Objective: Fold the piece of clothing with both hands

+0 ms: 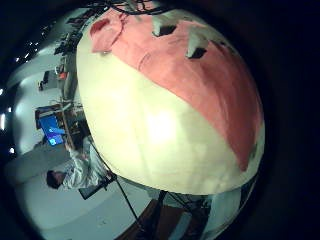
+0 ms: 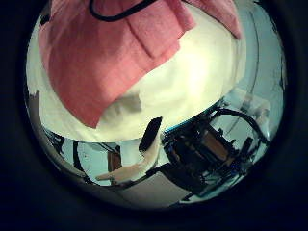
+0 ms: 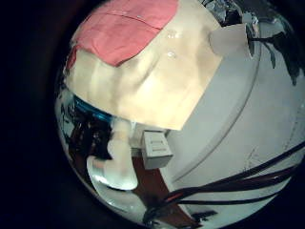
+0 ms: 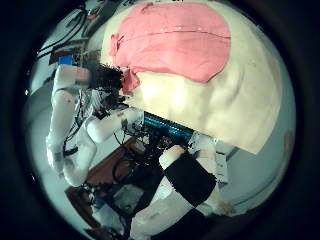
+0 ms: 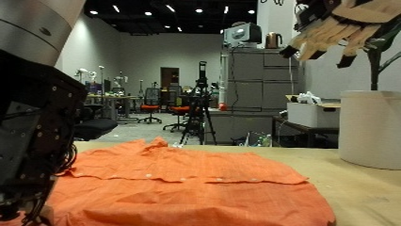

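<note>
My gripper will make the cloth (image 1: 205, 88) sag and fold over on itself when it lifts the cloth's edge, because the orange shirt's corner (image 1: 105, 35) lies limp and rumpled.
An orange buttoned shirt (image 5: 188, 184) lies spread flat on the pale table (image 5: 363, 188). My left hand (image 5: 31, 132) hangs down at the shirt's edge, its fingers fairly straight, with fingertips (image 1: 165, 25) touching the cloth. Its palm views show the shirt (image 1: 190, 70) (image 2: 96, 58) close below. My right hand (image 5: 339, 33) is raised high above the table's other side, fingers straight and spread, holding nothing. Its palm views see the shirt (image 3: 124, 33) (image 4: 170, 45) from farther off, and the left hand (image 4: 115, 75) at the shirt's corner.
A white cylinder (image 5: 373, 127) stands on the table under the right hand. Bare tabletop (image 1: 160, 130) lies around the shirt, and the table's edge (image 4: 200, 135) drops off beyond it. A grey cabinet (image 5: 257, 94) and tripods stand in the room behind.
</note>
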Controlling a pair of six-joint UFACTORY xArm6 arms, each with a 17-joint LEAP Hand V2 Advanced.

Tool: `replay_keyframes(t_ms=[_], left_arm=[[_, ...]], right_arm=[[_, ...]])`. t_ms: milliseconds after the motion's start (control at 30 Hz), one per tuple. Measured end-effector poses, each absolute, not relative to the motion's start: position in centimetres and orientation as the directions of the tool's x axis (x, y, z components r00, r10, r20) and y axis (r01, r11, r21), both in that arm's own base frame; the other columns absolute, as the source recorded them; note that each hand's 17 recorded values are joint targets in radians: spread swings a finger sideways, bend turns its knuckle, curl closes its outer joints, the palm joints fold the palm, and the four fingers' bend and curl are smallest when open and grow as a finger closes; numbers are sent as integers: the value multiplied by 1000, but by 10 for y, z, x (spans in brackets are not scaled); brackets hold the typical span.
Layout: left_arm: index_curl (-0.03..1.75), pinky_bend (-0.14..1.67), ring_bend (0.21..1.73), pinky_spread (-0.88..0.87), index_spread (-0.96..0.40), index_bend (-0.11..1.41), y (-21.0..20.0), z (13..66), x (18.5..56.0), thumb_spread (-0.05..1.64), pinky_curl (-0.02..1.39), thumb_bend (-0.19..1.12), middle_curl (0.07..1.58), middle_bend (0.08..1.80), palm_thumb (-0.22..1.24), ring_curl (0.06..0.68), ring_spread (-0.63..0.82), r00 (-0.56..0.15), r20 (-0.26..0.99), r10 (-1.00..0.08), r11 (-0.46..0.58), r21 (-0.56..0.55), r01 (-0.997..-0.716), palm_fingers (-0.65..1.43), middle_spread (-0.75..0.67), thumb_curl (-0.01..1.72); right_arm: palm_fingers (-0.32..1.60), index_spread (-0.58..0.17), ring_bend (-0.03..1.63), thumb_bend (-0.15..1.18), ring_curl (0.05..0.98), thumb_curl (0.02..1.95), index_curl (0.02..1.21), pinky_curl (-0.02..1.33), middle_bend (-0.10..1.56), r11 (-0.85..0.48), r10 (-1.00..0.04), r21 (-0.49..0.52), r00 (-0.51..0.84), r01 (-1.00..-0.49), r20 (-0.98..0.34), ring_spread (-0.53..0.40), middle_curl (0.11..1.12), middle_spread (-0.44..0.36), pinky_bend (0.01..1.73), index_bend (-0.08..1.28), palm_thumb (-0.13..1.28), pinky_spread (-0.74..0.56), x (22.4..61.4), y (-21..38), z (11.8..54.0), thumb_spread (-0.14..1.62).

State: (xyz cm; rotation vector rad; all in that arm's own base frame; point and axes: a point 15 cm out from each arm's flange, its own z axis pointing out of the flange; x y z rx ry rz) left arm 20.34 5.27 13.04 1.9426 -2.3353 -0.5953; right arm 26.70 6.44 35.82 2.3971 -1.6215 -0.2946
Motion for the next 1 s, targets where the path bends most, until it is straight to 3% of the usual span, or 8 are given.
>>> replay_keyframes(t_ms=[33, 67, 167, 200, 300, 567, 833, 1000], left_arm=[[294, 249, 799, 401, -39, 206, 53, 129, 204, 884, 318, -35, 425, 258, 215, 260, 749, -212, -206, -955, 138, 323, -936, 160, 19, 305], [317, 257, 627, 358, -5, 261, 52, 127, 204, 875, 320, -37, 443, 339, 211, 210, 630, -213, -205, -955, 138, 328, -935, 175, 13, 307], [332, 272, 566, 292, 30, 256, 52, 121, 206, 864, 326, -31, 436, 330, 216, 197, 485, -213, -204, -955, 135, 341, -930, 200, 15, 310], [331, 265, 572, 254, 37, 224, 51, 119, 207, 860, 323, -32, 438, 342, 217, 195, 355, -213, -204, -955, 133, 346, -929, 241, -5, 311], [337, 278, 575, 166, 15, 200, 50, 115, 216, 854, 322, -30, 453, 400, 225, 191, 226, -205, -211, -956, 123, 347, -930, 370, -55, 315], [364, 506, 682, -320, -195, 189, 48, 117, 244, 899, 364, -19, 543, 598, 292, 217, -243, -183, -224, -957, 106, 318, -942, 827, -327, 321], [438, 656, 747, -628, -380, 228, 44, 138, 269, 960, 401, -20, 610, 692, 348, 261, -487, -179, -239, -954, 98, 315, -944, 1083, -491, 315], [523, 738, 826, -715, -496, 355, 44, 147, 265, 997, 434, -16, 659, 818, 376, 317, -549, -186, -247, -951, 92, 348, -933, 1268, -530, 310]], right_arm=[[62, -319, 197, -2, 256, 203, 309, 324, 185, -360, -930, 300, 366, -883, -36, 220, 296, 75, 301, 171, 452, 292, 267, 64, 359, 1457], [62, -313, 197, 2, 256, 203, 309, 324, 185, -359, -930, 300, 365, -884, -36, 220, 296, 75, 302, 171, 462, 292, 267, 64, 359, 1467], [62, -304, 198, 4, 256, 202, 309, 324, 185, -354, -932, 298, 360, -886, -36, 220, 297, 75, 300, 172, 474, 292, 267, 62, 359, 1485], [62, -302, 198, 2, 256, 201, 308, 324, 185, -353, -932, 299, 359, -887, -35, 220, 297, 75, 299, 172, 477, 292, 267, 62, 359, 1491], [62, -300, 197, 0, 256, 200, 308, 324, 185, -351, -933, 300, 358, -887, -33, 220, 297, 80, 299, 172, 481, 292, 267, 61, 359, 1502], [63, -297, 197, -4, 256, 200, 307, 325, 184, -349, -934, 302, 357, -887, -32, 220, 296, 83, 296, 174, 478, 293, 268, 60, 358, 1514], [66, -291, 195, -4, 254, 201, 310, 326, 186, -348, -934, 303, 355, -887, -32, 220, 297, 87, 293, 174, 476, 293, 268, 60, 358, 1516], [69, -286, 193, -3, 251, 202, 312, 325, 185, -343, -936, 295, 350, -892, -31, 220, 297, 89, 292, 176, 476, 292, 267, 58, 361, 1517]])
